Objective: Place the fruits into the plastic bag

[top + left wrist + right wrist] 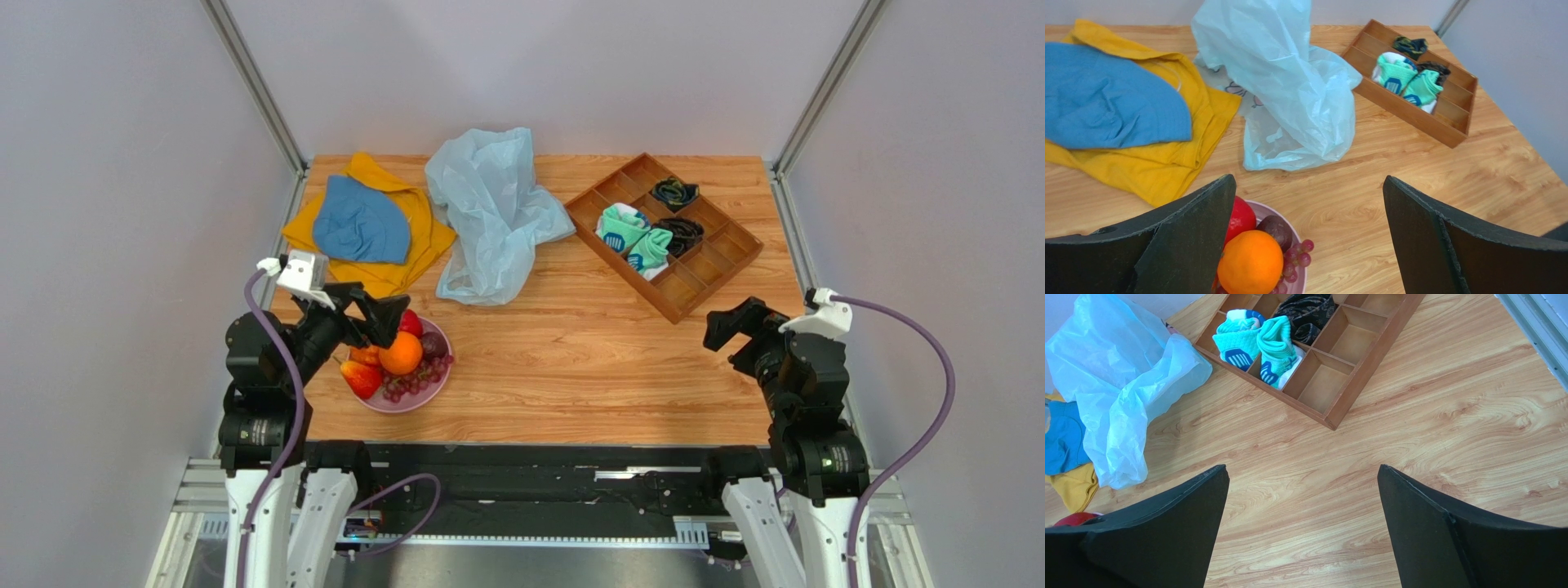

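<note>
The wood [613, 325] is clear up to the plastic bag's near end [496, 279]. My open right gripper should keep going there until its fingers close on the plastic.
The fruits lie on a pink plate [407, 408] at the near left: an orange [400, 354], red apples [362, 377], a dark plum [433, 346] and grapes [413, 385]. My left gripper [375, 319] hangs open well above the plate's far-left side. In its wrist view the left gripper [1308, 179] holds nothing, with the orange [1250, 262], an apple [1240, 218], the plum [1278, 229] and the grapes [1295, 256] low between its fingers. The pale blue plastic bag [491, 214] lies crumpled at the far middle. My right gripper [734, 325] is open over bare table at the right.
A blue cloth [359, 221] rests on a yellow cloth [423, 227] at the far left, touching the bag. A wooden divided tray [718, 263] with socks sits at the far right. Grey walls and metal rails close in the table's sides.
</note>
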Robot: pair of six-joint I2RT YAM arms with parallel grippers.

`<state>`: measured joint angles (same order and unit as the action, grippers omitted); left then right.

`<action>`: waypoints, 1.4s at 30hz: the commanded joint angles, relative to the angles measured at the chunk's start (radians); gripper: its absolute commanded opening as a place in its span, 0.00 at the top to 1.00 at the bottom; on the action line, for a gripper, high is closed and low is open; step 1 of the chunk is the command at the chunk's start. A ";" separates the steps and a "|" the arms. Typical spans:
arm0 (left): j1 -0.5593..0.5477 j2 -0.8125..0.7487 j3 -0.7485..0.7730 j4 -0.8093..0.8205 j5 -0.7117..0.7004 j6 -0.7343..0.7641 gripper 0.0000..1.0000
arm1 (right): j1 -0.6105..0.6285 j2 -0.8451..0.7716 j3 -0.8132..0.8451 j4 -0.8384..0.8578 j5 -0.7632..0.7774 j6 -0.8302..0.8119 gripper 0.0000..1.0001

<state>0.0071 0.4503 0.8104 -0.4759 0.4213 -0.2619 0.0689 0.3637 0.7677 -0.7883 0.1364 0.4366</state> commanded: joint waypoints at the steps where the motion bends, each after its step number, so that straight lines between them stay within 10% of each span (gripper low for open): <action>1: -0.001 0.008 0.024 0.095 0.143 0.024 0.01 | 0.002 0.024 0.030 0.064 -0.073 -0.007 0.07; 8: 0.005 0.094 0.041 0.099 0.094 0.007 0.01 | 0.025 0.221 0.082 0.121 -0.307 0.028 0.18; 20: 0.007 0.061 -0.002 0.046 0.051 -0.005 0.02 | 0.592 0.726 0.120 0.627 -0.104 0.226 0.11; 32: 0.010 0.074 -0.014 0.056 0.089 -0.017 0.02 | 0.595 1.314 0.467 0.709 -0.199 0.324 0.08; 42: 0.034 0.090 -0.019 0.069 0.139 -0.027 0.02 | 0.585 1.475 0.579 0.638 -0.139 0.415 0.09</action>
<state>0.0223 0.5293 0.7971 -0.4374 0.5179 -0.2741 0.6598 1.8168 1.2915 -0.1421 -0.0399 0.7971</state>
